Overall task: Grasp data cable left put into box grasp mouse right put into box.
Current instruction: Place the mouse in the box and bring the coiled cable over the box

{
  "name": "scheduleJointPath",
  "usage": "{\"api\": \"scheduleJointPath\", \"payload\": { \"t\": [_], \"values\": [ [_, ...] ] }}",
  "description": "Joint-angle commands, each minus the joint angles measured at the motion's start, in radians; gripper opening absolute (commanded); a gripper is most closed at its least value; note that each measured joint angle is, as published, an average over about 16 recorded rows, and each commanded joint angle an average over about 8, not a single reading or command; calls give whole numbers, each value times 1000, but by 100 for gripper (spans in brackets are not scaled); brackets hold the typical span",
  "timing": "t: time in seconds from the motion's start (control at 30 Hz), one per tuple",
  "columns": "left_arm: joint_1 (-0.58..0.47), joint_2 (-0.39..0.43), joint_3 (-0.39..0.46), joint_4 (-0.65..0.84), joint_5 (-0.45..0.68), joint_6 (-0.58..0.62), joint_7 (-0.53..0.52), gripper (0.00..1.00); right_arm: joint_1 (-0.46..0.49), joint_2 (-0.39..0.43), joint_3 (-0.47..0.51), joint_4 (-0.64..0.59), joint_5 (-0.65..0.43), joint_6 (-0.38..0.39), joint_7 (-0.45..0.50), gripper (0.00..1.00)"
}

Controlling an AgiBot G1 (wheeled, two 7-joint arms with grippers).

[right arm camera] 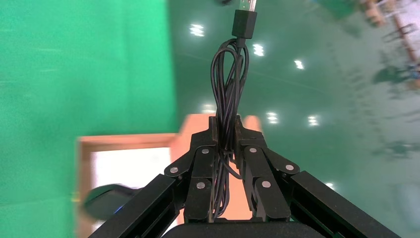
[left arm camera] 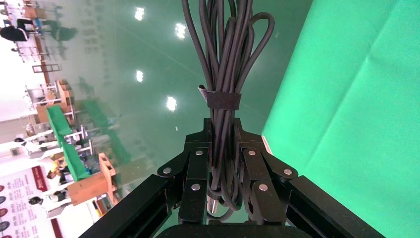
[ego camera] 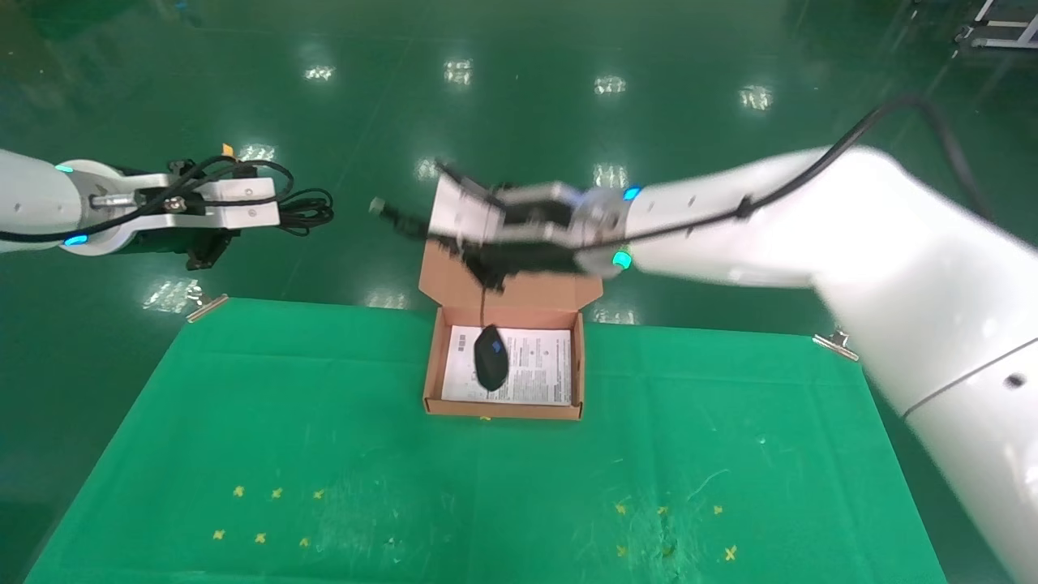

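My right gripper is blocking the box with the mouse's cord (ego camera: 401, 222). It should put the cord inside (ego camera: 533, 368) and move away before my left gripper brings the data cable.
The box (ego camera: 503, 410) stands open at the table's far middle, its lid (ego camera: 451, 280) raised behind it. The mouse (ego camera: 491, 362) hangs by its cord over the white sheet in the box; it also shows in the right wrist view (right arm camera: 106, 198). My right gripper (ego camera: 474, 264) hovers over the lid, shut (right arm camera: 225, 121) on the mouse's bundled cord (right arm camera: 229, 74), whose USB plug (right arm camera: 244, 22) sticks out past the fingertips. One strand hangs down to the mouse. My left gripper (ego camera: 272, 212) is off the table's far left, shut (left arm camera: 223, 124) on the data cable (left arm camera: 225, 59), which is bound by a black strap.
A green cloth (ego camera: 324, 422) covers the table, held by clips at its far corners (ego camera: 207, 307) (ego camera: 835, 345). Small yellow crosses (ego camera: 268, 515) mark the cloth near the front. Green floor lies beyond the table.
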Motion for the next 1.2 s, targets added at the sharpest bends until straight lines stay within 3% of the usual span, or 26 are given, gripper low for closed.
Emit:
{"api": "scheduleJointPath", "payload": {
  "t": [0.03, 0.57, 1.2],
  "values": [
    [9, -10, 3, -31, 22, 15, -30, 0, -17, -1, -36, 8, 22, 4, 9, 0],
    [21, -21, 4, -77, 48, 31, -70, 0, -30, -8, -287, 27, 213, 169, 49, 0],
    [21, -21, 4, -80, 50, 32, -73, 0, -68, -2, -382, -218, 396, 231, 47, 0]
  ]
}}
